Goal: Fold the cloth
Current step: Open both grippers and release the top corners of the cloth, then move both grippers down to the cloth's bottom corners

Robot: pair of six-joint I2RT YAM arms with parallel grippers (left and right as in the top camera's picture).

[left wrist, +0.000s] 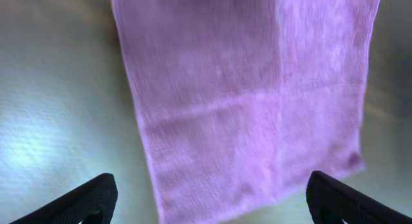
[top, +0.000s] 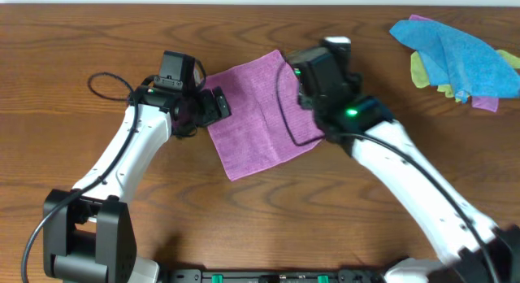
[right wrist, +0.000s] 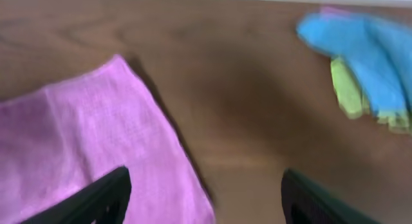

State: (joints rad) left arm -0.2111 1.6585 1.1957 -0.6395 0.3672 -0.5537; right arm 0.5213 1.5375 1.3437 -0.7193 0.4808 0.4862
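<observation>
My right gripper is heading with open fingers for the lilac cloth spread flat point(top: 264, 120) and its near corner point(top: 317, 143), which lies free on the wood. It should go on to that corner and close there.
The lilac cloth point(top: 256, 112) lies flat and tilted on the wooden table between my two arms. In the left wrist view the cloth point(left wrist: 251, 102) fills the middle, with faint crease lines, and my left gripper point(left wrist: 209, 198) is open with its near edge between the fingers. In the overhead view my left gripper point(top: 213, 104) sits at the cloth's left edge. My right gripper point(right wrist: 206, 195) is open over the cloth's point(right wrist: 96, 147) right edge and bare wood. From above, the right arm's wrist point(top: 325, 76) covers part of the cloth's right edge.
A heap of bright blue point(top: 459, 55) and yellow-green point(top: 418, 70) cloths lies at the table's far right, also showing in the right wrist view point(right wrist: 360, 50). The table's back edge point(top: 260, 5) runs along the top.
</observation>
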